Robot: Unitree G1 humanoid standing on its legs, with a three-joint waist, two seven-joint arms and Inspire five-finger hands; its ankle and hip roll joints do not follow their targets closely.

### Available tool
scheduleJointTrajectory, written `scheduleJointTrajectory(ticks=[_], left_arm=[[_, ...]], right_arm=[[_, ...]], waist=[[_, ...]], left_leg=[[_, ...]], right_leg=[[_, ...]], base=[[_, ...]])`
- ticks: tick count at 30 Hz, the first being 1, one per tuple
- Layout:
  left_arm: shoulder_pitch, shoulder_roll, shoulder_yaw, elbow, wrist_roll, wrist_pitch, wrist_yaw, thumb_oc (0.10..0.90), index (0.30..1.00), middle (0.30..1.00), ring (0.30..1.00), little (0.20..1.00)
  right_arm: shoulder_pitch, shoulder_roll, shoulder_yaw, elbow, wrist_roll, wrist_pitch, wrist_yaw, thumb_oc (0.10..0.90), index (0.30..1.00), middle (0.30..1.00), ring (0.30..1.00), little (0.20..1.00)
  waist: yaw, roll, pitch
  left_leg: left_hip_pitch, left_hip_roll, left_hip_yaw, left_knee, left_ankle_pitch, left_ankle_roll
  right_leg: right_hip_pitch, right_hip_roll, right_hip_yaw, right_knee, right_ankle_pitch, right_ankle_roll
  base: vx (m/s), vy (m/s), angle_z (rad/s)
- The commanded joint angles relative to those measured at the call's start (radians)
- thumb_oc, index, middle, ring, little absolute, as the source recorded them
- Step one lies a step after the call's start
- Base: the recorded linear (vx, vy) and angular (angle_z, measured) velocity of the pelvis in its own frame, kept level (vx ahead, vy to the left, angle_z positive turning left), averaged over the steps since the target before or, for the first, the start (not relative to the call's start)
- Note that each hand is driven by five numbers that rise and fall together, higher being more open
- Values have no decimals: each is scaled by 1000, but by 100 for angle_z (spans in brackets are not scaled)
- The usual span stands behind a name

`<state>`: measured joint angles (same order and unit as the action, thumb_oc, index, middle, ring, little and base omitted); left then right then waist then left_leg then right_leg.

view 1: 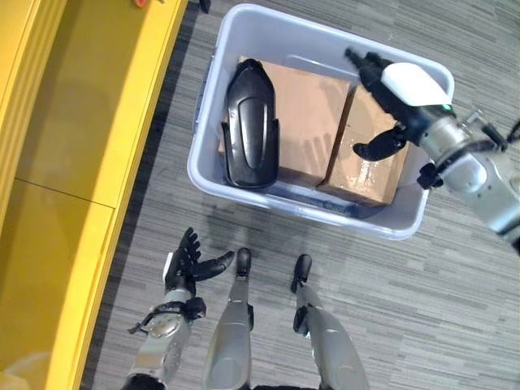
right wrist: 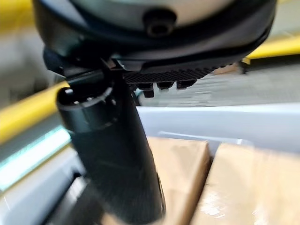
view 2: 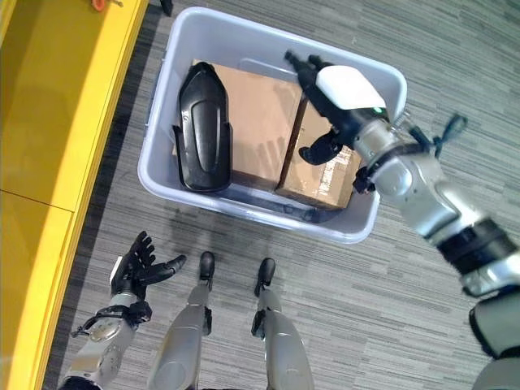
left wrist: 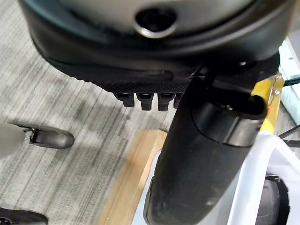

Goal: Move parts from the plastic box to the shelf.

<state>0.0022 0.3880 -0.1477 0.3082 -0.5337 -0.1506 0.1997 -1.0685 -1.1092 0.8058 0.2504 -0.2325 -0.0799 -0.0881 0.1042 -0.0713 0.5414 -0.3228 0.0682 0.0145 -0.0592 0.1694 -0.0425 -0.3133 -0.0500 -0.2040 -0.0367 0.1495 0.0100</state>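
Brown cardboard can be seen on both sides of the black part (view 1: 251,126). I should expect more of the large carton below when I lift the black part.
A grey plastic box (view 1: 213,85) stands on a brown carton and holds a black moulded part (view 1: 249,122) at its left side. Beside the part lie a large brown carton (view 1: 309,114) and a smaller brown carton (view 1: 370,158). My right hand (view 1: 398,93) hovers open over the smaller carton, fingers straight and thumb spread, holding nothing. The cartons also show past its thumb (right wrist: 117,154) in the right wrist view. My left hand (view 1: 185,262) hangs open low near the floor in front of the box, empty. The yellow shelf (view 1: 89,122) runs along the left.
Grey striped carpet (view 1: 422,301) surrounds the box. A small orange object (view 1: 143,2) lies at the far end of the shelf top. The shelf's yellow edge (view 1: 77,325) runs close beside my left arm.
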Motion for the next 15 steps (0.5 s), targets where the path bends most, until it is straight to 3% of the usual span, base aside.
scheduleJointTrajectory(ticks=[1,7,15], left_arm=[[30,79,8,-72,48,-81,-8,900,1000,1000,1000,1000],[18,88,0,-59,52,-83,-10,900,1000,1000,1000,1000],[3,86,-14,-54,45,-90,-1,900,1000,1000,1000,1000]], right_arm=[[-240,-63,119,-11,-221,-34,-21,900,1000,1000,1000,1000],[-411,-68,358,69,-436,-33,16,900,1000,1000,1000,1000],[-517,-29,471,112,-567,-30,9,900,1000,1000,1000,1000]], waist=[[25,-37,-21],[33,-20,-21],[38,5,-21]], left_leg=[[-3,80,-35,92,-64,-57],[-66,73,-45,104,-60,-59],[-155,64,-55,127,-61,-58]], right_leg=[[42,-199,28,111,-33,164],[-7,-202,21,123,-36,162],[-86,-205,16,152,-42,160]], base=[[0,0,0],[1,-17,5],[3,-11,4]])
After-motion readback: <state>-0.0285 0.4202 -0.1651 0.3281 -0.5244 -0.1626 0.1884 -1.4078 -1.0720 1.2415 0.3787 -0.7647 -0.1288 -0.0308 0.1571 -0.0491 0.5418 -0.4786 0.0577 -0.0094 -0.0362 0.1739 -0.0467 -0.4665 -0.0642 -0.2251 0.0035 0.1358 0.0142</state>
